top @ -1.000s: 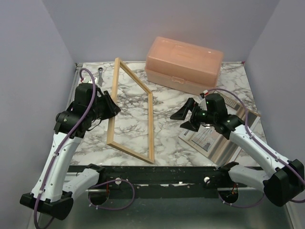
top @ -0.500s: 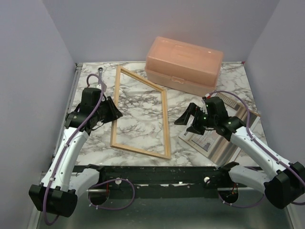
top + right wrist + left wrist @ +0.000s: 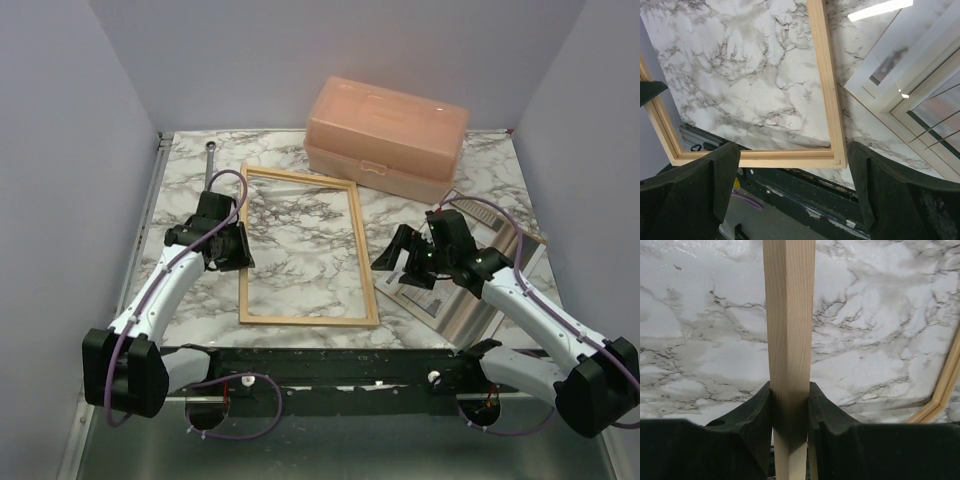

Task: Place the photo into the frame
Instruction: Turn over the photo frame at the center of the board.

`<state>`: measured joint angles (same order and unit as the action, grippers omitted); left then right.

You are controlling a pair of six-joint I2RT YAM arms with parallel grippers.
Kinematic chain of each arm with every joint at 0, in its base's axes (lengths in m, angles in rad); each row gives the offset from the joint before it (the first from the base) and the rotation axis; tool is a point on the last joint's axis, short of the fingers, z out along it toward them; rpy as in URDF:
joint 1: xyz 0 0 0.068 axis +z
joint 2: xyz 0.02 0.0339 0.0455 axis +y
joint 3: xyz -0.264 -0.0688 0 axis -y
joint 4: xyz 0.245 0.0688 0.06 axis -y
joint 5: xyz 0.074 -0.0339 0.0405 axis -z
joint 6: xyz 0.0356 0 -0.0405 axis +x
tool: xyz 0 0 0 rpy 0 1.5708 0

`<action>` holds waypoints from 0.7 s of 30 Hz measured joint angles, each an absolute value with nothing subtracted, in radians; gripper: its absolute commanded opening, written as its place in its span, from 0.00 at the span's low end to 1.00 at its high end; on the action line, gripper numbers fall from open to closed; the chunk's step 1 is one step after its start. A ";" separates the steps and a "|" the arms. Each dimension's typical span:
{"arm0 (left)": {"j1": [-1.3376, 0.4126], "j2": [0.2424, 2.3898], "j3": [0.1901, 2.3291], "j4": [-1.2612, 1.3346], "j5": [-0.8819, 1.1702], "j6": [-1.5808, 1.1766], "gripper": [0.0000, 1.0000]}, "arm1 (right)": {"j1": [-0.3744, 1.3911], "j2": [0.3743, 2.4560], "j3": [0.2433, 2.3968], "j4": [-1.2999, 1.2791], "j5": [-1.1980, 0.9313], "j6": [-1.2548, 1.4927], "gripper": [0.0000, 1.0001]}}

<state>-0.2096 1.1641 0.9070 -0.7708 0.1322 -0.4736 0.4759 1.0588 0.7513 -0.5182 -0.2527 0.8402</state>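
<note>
The robot's left gripper keeps bringing down the frame's raised rail (image 3: 243, 294) until the frame is flat and then lets go, because the marble (image 3: 229, 298) under the rail is clear.
The light-wood frame (image 3: 305, 245) is tilted on the marble table with its left rail still raised, long side running front to back. My left gripper (image 3: 240, 246) is shut on its left rail; in the left wrist view the rail (image 3: 789, 315) runs up between the black fingers (image 3: 752, 415), with my gripper (image 3: 789, 402) clamped on it. My right gripper (image 3: 394, 262) is open and empty, hovering just right of the frame's near right corner (image 3: 836, 156), which shows between its spread fingers (image 3: 795, 172). The photo (image 3: 437, 293) lies in a flat stack under the right arm, partly hidden.
A peach plastic box (image 3: 386, 126) stands at the back. A brown backing panel (image 3: 497, 301) lies under the stack at the right edge. A white mat and glass (image 3: 900, 70) show beside the frame. A metal tool (image 3: 211, 160) lies at the back left.
The frame, held up on edge by my left gripper a second ago, has swung down but is not yet flat. My left arm lowered with it. My right gripper shifted slightly towards the frame's corner.
</note>
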 measured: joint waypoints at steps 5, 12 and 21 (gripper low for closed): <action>-0.210 1.251 0.902 -0.773 0.065 -0.411 0.00 | 0.476 1.069 0.733 -0.518 -0.236 0.836 0.97; -0.210 1.400 0.956 -0.804 -0.006 -0.358 0.00 | 0.476 1.091 0.717 -0.518 -0.221 0.831 0.97; -0.209 1.522 1.011 -0.830 -0.060 -0.324 0.00 | 0.476 1.107 0.715 -0.518 -0.199 0.819 0.97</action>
